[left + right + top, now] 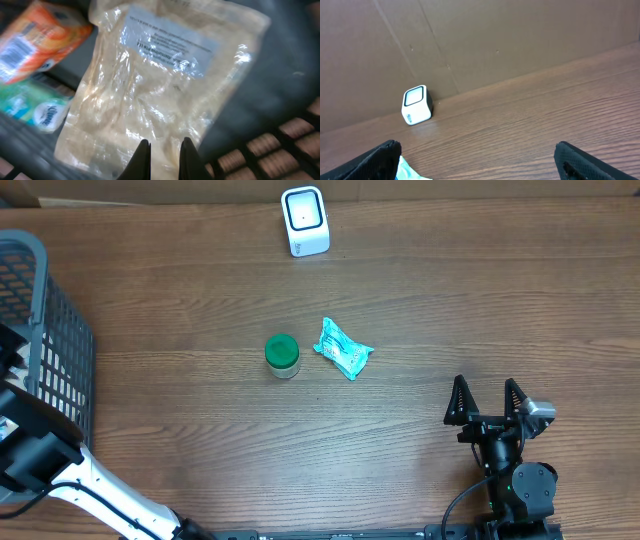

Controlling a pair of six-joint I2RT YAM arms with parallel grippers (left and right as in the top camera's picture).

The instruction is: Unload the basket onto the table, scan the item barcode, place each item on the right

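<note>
I should open wide over the pouch's middle (155,95) and pinch up a fold, because the pouch lies flat with my left gripper's closed fingers at its lower edge (164,161).
In the left wrist view my left gripper (165,150) is down inside the basket (280,145), shut on nothing, above a clear plastic pouch (160,90) with a white printed label. The white scanner (305,220) stands at the table's far edge and also shows in the right wrist view as the scanner (416,105) against the brown wall. My right gripper (487,400) rests near the front right of the table, open with nothing between its fingers; in its own view the right gripper (477,152) points toward the scanner.
The grey mesh basket (50,330) fills the left edge of the table. Beside the pouch lie an orange packet (35,40) and a teal tissue pack (35,107). A green-lidded jar (282,355) and a teal packet (343,349) sit mid-table.
</note>
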